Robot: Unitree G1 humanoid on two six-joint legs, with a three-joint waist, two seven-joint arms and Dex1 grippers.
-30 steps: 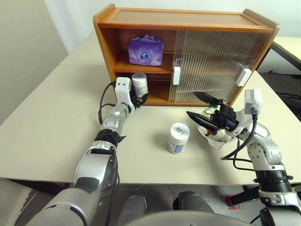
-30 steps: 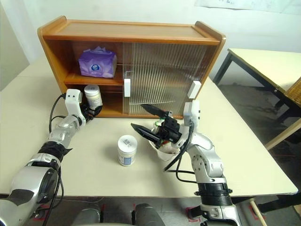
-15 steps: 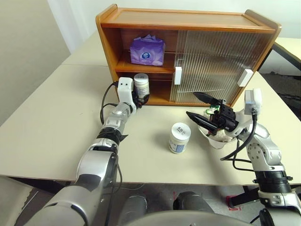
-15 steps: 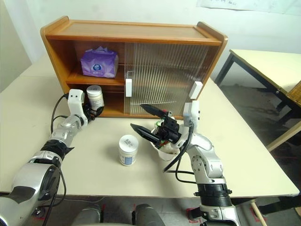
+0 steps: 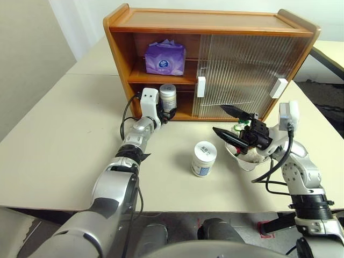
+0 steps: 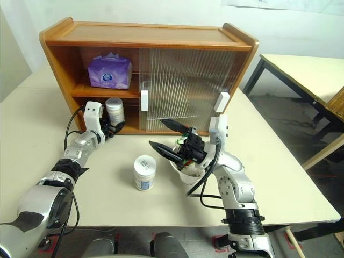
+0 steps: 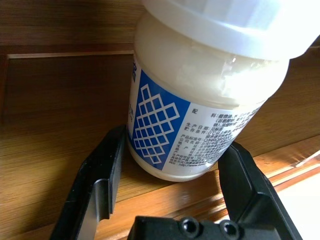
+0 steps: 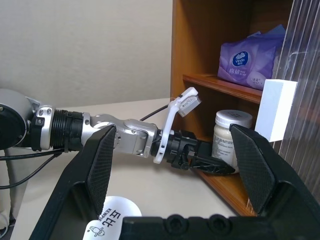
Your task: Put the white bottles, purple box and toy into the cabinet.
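My left gripper is holding the white bottle, which takes up the middle of the lower shelf's opening (image 5: 168,98), so it should let go, close and push the bottle toward the ribbed door.
My left gripper (image 7: 175,145) is shut on a white bottle (image 5: 167,97) with a blue label, held upright at the open left end of the cabinet's (image 5: 209,21) lower shelf. The purple box (image 5: 165,58) lies on the upper shelf above it. A second white bottle (image 5: 203,158) stands upright on the table in front of the cabinet. To its right, my right gripper (image 5: 219,119) hangs open and empty, pointing left, just above a white bowl (image 5: 244,160). The toy (image 5: 237,127) lies in that bowl, mostly hidden behind the gripper.
Ribbed sliding doors (image 5: 242,70) with white handles (image 5: 201,86) cover the cabinet's middle and right; the left bay stands open. The cream table (image 5: 64,134) stretches wide to the left. Another table (image 6: 301,70) stands off to the right.
The left gripper with its bottle has edged a little to the right at the lower shelf. The right arm has kept still. The camera has shifted slightly.
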